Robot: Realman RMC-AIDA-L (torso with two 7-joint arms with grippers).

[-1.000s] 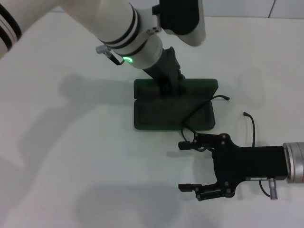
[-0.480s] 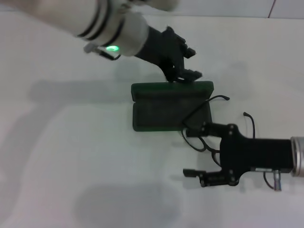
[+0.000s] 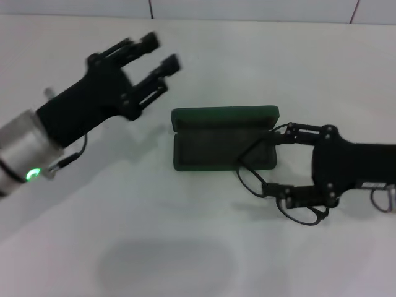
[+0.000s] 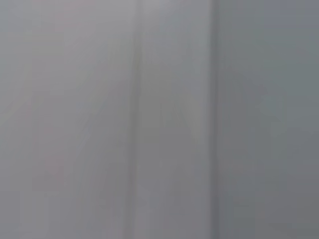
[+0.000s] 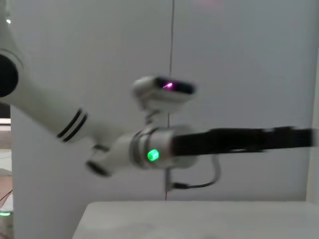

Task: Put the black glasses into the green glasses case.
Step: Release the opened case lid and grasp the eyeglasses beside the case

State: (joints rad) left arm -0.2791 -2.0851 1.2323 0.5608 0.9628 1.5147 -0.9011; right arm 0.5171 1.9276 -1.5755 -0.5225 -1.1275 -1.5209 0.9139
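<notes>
The black glasses lie at a slant across the case's front edge (image 3: 241,166) with the lenses outside, so the robot's right gripper should grasp them by the bridge (image 3: 264,185), lift them and turn them.
The green glasses case (image 3: 210,148) lies open mid-table, its lid (image 3: 224,116) standing up at the back. The black glasses (image 3: 252,179) lie at the case's right front corner. One temple arm lies across the lining and the lenses rest on the table. My right gripper (image 3: 283,164) is open, with one finger (image 3: 292,133) by the case's right end and the other (image 3: 286,194) over the lenses, so it straddles the glasses. My left gripper (image 3: 158,53) is open and empty, raised to the upper left of the case. The left wrist view shows nothing distinct.
The white table (image 3: 124,216) spreads around the case. A wall seam (image 3: 150,7) runs along the back edge. The right wrist view shows my left arm (image 5: 153,155) stretched across above the table's surface (image 5: 189,219).
My left gripper has come off the case lid and swung left and away. My right gripper has moved up over the glasses and now straddles them. The lid stays up.
</notes>
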